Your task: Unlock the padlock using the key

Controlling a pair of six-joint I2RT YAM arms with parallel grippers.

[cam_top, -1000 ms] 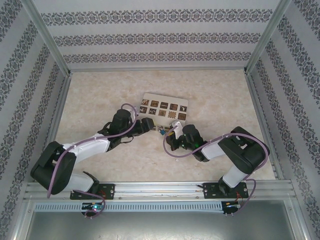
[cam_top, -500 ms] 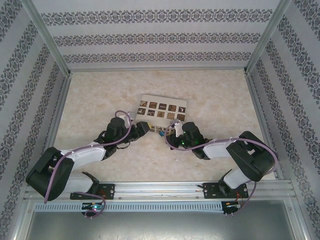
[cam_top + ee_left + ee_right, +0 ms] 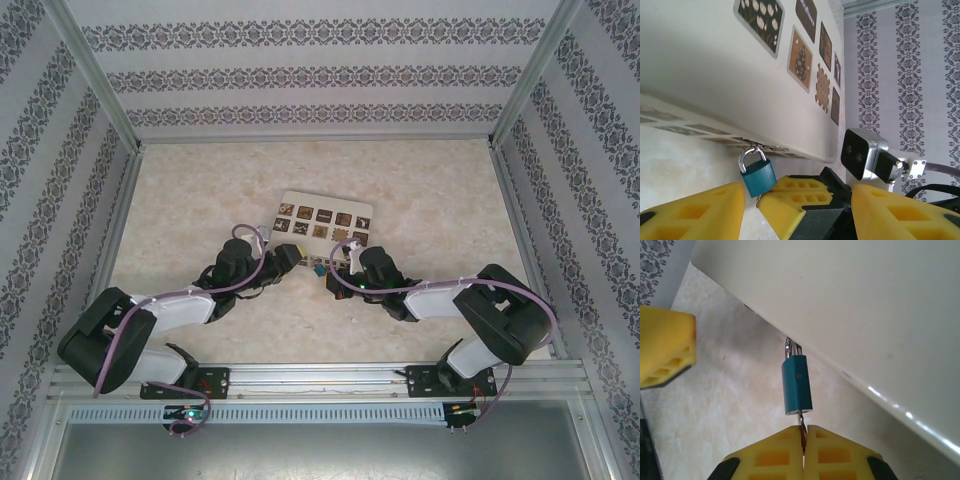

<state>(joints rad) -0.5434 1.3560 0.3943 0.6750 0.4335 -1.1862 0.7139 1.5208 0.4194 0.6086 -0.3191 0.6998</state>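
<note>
Next, my left gripper clamps the padlock's body (image 3: 760,178) so it stays still before my right gripper turns the key, because the padlock hangs loose by its shackle (image 3: 751,154).
The small blue padlock (image 3: 796,385) hangs by its metal shackle (image 3: 751,155) from the front edge of the white box (image 3: 325,203). A thin metal key (image 3: 801,426) runs up into the bottom of the padlock (image 3: 758,176). My right gripper (image 3: 803,432) is shut on the key just below the lock. My left gripper (image 3: 797,196) is open, its yellow fingers (image 3: 695,212) standing on either side of the padlock and of the right gripper's fingers (image 3: 790,200), touching neither. From above, both grippers (image 3: 292,256) (image 3: 335,265) meet at the padlock (image 3: 318,268).
The white box with brown patterned tiles (image 3: 802,60) lies flat mid-table, just behind the grippers. Patterned walls (image 3: 320,75) and metal posts enclose the table. The right arm's wrist camera (image 3: 862,155) sits close beside my left gripper's right finger.
Both wrists have shifted slightly left and nearer the table front, the right forearm stretching lower. The box has slid a little to the left. Both grips look unchanged.
</note>
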